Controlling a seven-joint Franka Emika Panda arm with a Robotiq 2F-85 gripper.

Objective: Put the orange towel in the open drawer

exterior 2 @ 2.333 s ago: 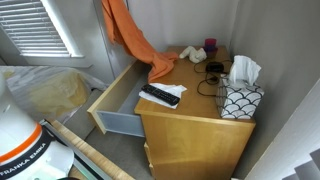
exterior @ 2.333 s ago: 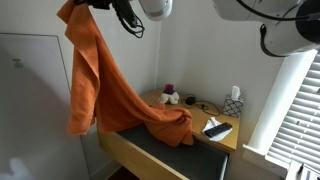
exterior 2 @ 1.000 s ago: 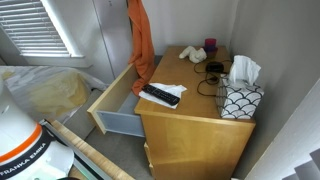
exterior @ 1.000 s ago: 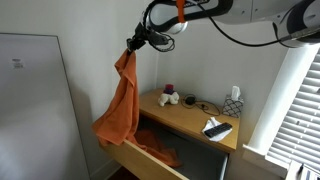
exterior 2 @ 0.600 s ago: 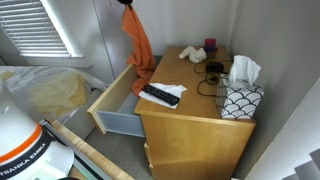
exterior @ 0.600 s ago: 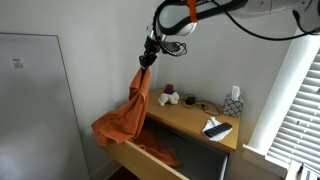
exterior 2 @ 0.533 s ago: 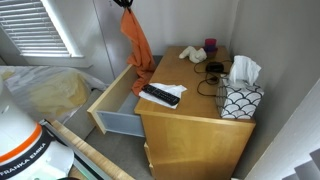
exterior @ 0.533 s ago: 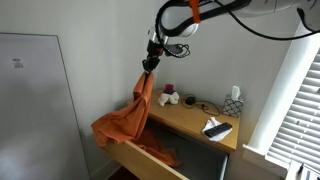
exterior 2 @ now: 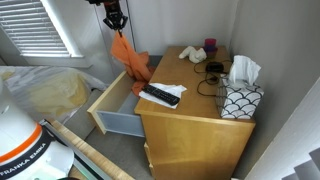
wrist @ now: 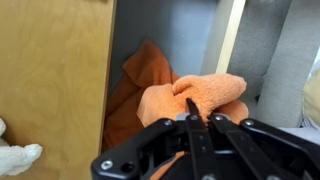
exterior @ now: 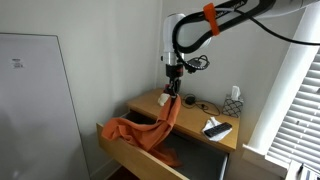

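The orange towel (exterior: 167, 117) is hanging over the drawer's open inside (exterior: 194, 155). My gripper should keep pulling it along the drawer until the towel's trailing folds lie inside, then let go.
My gripper (exterior: 174, 84) is shut on the top end of the orange towel (exterior: 150, 128) and holds it over the open drawer (exterior: 120, 148). The towel hangs from the jaws, and its lower part lies piled in the drawer and over the drawer's side. In an exterior view the gripper (exterior 2: 117, 26) hangs above the drawer (exterior 2: 108, 105) with the towel (exterior 2: 129, 62) trailing down into it. In the wrist view the jaws (wrist: 198, 118) pinch a fold of the towel (wrist: 200, 95), with the drawer's dark inside (wrist: 170, 35) below.
On the desk top (exterior 2: 190, 110) lie a remote control (exterior 2: 160, 95), a patterned tissue box (exterior 2: 240, 97), a dark cable (exterior 2: 212, 70), a small white toy (exterior 2: 192, 54) and a purple cup (exterior 2: 210, 43). A wall stands close behind the desk. Window blinds (exterior: 295, 110) hang beside it.
The gripper has moved down and toward the desk with the towel. More of the towel now lies in the drawer, and less hangs free.
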